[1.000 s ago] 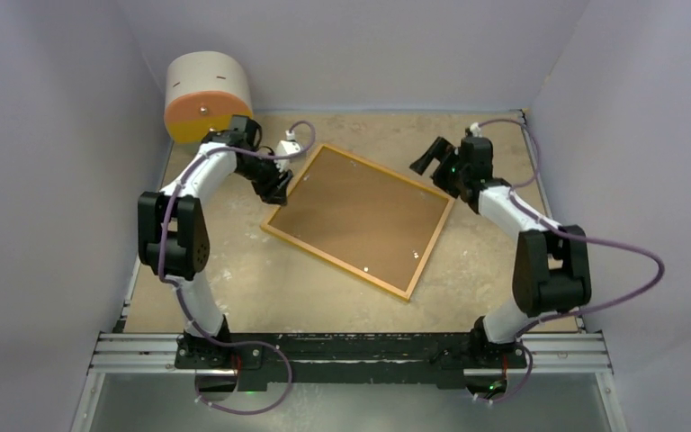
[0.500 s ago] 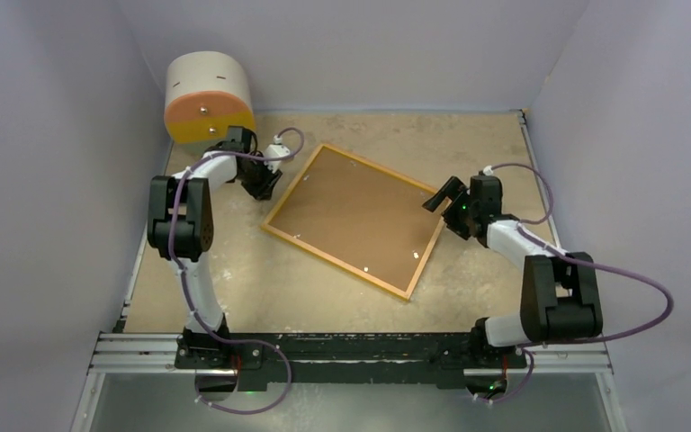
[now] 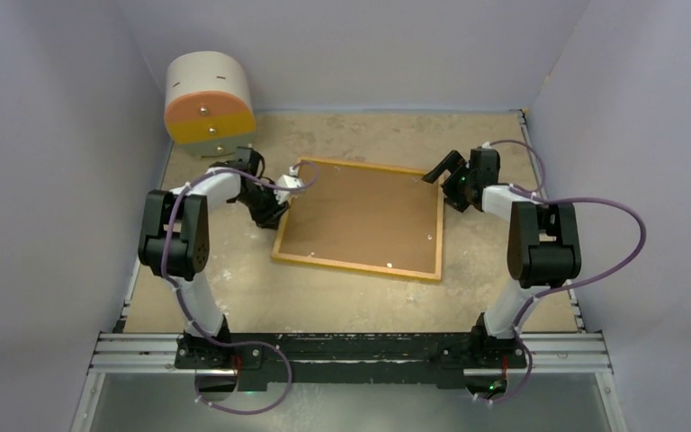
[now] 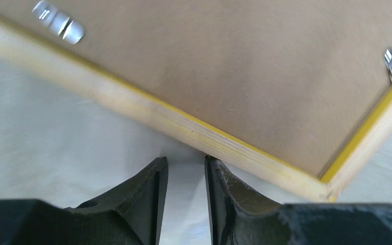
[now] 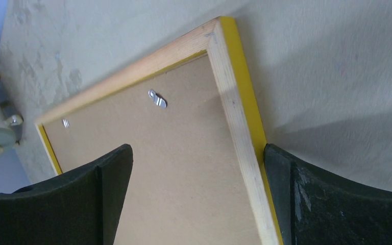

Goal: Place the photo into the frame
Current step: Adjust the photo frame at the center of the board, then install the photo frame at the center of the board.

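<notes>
The clip point(image 4: 58, 22) near my left gripper lies clear of the rim, so next my left gripper braces the rim point(image 4: 196, 135) while my right gripper turns the clip under it.
The frame point(image 3: 357, 267) lies face down on the table, its wood-coloured back rim and yellow edge up. The brown backing board point(image 3: 364, 216) fills it, and the photo is hidden. My left gripper point(image 3: 279, 200) sits low at the frame's left edge. In the left wrist view its jaws point(image 4: 185, 159) stand narrowly open with only table between them, the right fingertip touching the frame's rim point(image 4: 148, 109). My right gripper point(image 3: 439, 171) is at the far right corner, wide open point(image 5: 198, 149), straddling the right rim point(image 5: 235, 117). One finger point(image 5: 286, 194) rests against the yellow outer edge.
A small cream chest with orange, yellow and green drawers point(image 3: 209, 97) stands at the back left corner. Small metal clips point(image 5: 158, 99) hold the backing board. Purple walls close in on three sides, and the arms' mounting rail point(image 3: 351, 346) runs along the near edge.
The frame has turned from a slant to lie nearly square with the table. The right gripper swung back to its far right corner; the left gripper shifted down along the left edge.
</notes>
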`<move>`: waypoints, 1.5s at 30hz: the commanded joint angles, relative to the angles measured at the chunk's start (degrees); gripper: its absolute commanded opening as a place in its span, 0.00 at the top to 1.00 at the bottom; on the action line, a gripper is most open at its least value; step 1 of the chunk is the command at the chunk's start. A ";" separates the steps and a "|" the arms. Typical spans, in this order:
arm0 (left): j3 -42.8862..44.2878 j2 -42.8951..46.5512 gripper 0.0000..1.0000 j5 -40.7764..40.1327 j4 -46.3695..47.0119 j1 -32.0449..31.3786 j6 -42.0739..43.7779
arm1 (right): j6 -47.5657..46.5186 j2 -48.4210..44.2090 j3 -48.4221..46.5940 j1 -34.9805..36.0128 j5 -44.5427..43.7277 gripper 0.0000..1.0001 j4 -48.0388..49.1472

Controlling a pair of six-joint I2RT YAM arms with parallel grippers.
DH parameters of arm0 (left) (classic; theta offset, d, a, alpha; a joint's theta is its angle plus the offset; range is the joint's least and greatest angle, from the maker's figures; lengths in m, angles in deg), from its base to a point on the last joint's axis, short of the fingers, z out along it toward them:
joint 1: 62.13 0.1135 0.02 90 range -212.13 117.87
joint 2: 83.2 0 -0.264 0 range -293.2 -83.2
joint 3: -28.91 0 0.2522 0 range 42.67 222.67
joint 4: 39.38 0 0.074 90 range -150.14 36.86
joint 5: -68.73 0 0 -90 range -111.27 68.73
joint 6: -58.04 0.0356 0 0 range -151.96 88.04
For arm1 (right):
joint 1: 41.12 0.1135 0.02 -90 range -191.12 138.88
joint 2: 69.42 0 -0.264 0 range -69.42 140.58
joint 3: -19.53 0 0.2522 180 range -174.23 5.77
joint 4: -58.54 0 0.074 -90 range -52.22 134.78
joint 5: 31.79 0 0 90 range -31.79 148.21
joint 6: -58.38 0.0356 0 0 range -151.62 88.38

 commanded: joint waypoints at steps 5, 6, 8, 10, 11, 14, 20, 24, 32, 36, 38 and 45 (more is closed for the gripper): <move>-9.40 6.86 0.63 11.56 -15.20 -8.98 4.06 | -1.00 -0.52 -8.13 0.36 -2.45 0.01 -5.29; -9.39 7.27 0.62 11.42 -15.92 -8.35 4.03 | -1.28 -1.22 -8.19 0.22 -3.88 0.01 -5.56; -8.73 7.76 0.61 10.96 -15.97 -6.07 3.29 | -2.18 -3.03 -8.68 0.17 -6.64 0.01 -6.80; -6.51 7.21 0.61 11.28 -14.40 -2.23 0.18 | -3.08 -6.01 -8.90 0.17 -8.95 0.03 -7.53; -4.84 6.42 0.61 12.82 -14.24 0.08 -1.32 | -3.66 -7.36 -8.63 0.17 -11.10 0.04 -6.72; -0.88 3.14 0.59 19.08 -14.51 4.83 -6.97 | -3.27 -11.07 -6.22 0.97 -9.36 0.08 -2.65; -1.57 -0.78 0.43 27.10 -8.54 2.88 -19.73 | -4.70 -7.21 -8.79 11.90 1.28 0.08 -1.15; -3.68 -2.42 0.44 26.13 -2.55 1.49 -25.19 | -1.61 -2.46 -8.01 19.77 10.19 0.12 5.81; -4.53 -4.29 0.62 22.54 1.09 1.19 -28.24 | 0.30 7.80 -14.09 32.06 14.15 0.26 8.65; -4.79 -5.01 0.72 21.26 2.11 1.19 -28.96 | 0.31 12.17 -17.37 34.66 14.44 0.29 7.73; -5.03 -5.00 0.75 20.33 2.81 1.19 -29.58 | 0.47 14.27 -18.70 35.47 14.68 0.33 7.68; -4.95 -5.61 0.82 18.50 3.14 1.19 -30.47 | 0.36 19.75 -22.90 37.96 15.30 0.39 6.59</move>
